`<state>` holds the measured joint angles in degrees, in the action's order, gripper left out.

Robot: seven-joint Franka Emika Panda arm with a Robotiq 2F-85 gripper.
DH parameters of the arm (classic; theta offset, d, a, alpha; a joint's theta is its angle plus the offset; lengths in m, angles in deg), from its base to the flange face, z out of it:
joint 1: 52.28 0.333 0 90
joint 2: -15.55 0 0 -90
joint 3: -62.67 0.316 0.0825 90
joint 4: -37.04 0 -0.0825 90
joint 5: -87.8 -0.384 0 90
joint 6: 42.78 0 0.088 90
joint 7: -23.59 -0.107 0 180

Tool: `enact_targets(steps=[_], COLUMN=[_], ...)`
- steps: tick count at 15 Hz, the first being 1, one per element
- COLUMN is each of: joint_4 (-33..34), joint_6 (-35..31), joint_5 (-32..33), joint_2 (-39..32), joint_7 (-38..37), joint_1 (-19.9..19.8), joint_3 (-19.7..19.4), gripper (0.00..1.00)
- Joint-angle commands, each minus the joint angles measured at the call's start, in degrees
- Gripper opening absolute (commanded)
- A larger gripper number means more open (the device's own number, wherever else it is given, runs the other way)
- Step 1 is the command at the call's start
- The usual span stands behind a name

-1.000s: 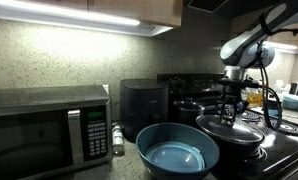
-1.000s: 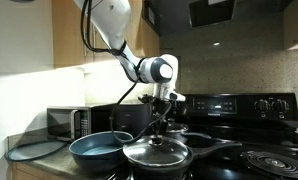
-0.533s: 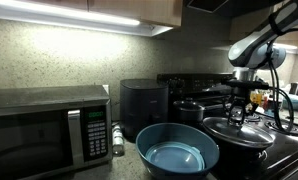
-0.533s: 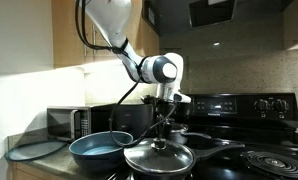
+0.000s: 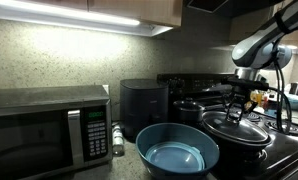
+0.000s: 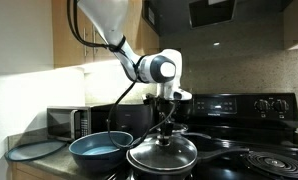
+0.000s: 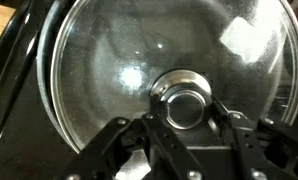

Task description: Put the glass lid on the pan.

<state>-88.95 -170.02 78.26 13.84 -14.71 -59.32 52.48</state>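
Note:
The pan's rim shows beyond the edge of the glass lid, so next my gripper moves the lid toward that exposed side and lowers it before letting go.
The glass lid, clear with a thin metal rim and a round metal knob, fills the wrist view. My gripper is shut on the knob, one finger on each side. In both exterior views the gripper holds the lid level, right over the black pan on the stove. I cannot tell whether the rim touches the pan. The pan's handle points away along the stove.
A big blue bowl stands beside the pan on the counter. A smaller black pot, a black air fryer and a microwave stand behind. A coil burner lies beyond the pan. A second clear lid sits at the counter end.
My gripper has carried the lid sideways over the stove, away from the blue bowl, and it now sits more squarely over the pan. The grip on the knob is unchanged.

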Motion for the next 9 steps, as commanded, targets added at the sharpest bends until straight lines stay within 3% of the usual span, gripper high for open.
enact_targets(steps=[1, 9], joint_4=[-5.94, -9.06], joint_6=[-7.25, -5.27], joint_5=[1.57, 7.51], joint_2=[6.98, 8.24], joint_7=[-4.23, -11.89], joint_1=[0.20, -0.59], joint_3=[1.27, 3.15], gripper=[0.25, 0.25])
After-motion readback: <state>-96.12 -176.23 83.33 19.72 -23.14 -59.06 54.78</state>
